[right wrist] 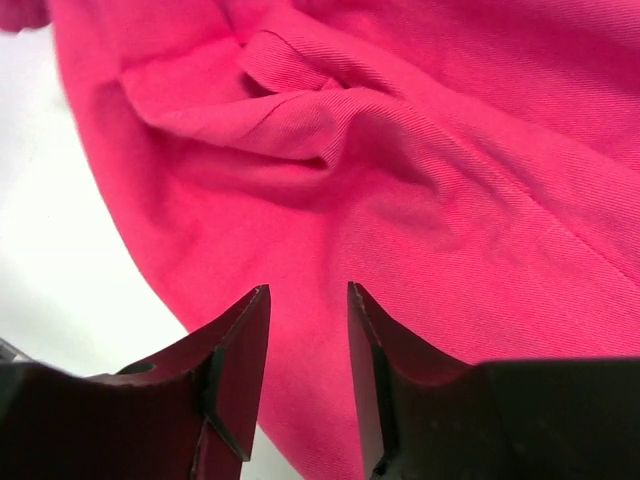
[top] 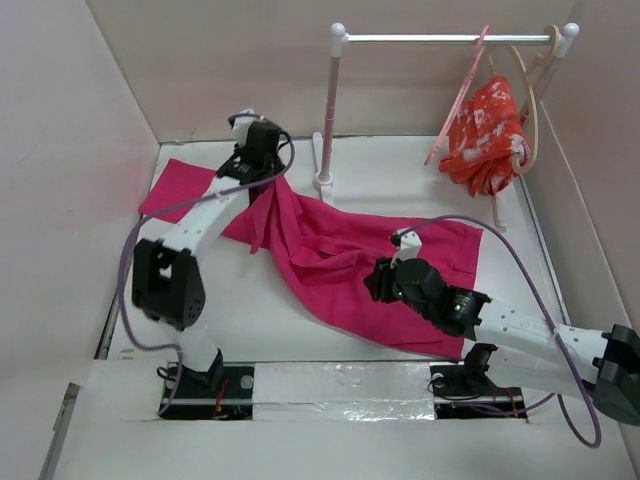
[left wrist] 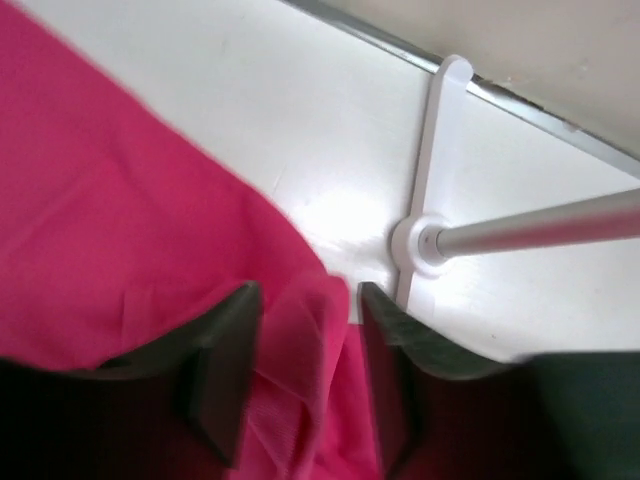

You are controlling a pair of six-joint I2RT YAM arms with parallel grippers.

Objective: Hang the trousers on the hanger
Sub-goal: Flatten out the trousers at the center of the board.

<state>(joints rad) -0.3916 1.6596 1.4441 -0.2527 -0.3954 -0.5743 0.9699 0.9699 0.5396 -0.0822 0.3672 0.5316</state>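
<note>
I can see one leg of the trousers bunched up in a raised fold [top: 277,207], so next I grab its near edge [top: 257,240] with my left gripper and pull it out next to the flat leg.
The magenta trousers [top: 330,250] lie spread across the table from the far left to the middle right, with a raised fold near the far end. My left gripper [top: 268,172] sits at that fold; in the left wrist view the gripper [left wrist: 305,295] is open, and the bunched trousers [left wrist: 100,220] stand loose between its fingers. My right gripper [top: 378,280] hovers low over the middle of the cloth; in the right wrist view it [right wrist: 308,290] is open, with only flat trousers [right wrist: 420,180] beneath. The thin light-pink hanger [top: 458,100] hangs on the rail at the back right.
A white clothes rack [top: 335,100] stands at the back, its foot [left wrist: 420,240] just ahead of my left fingers. A beige hanger [top: 530,110] with a red-orange patterned garment [top: 490,125] hangs beside the pink one. Walls close in the table on the left, back and right.
</note>
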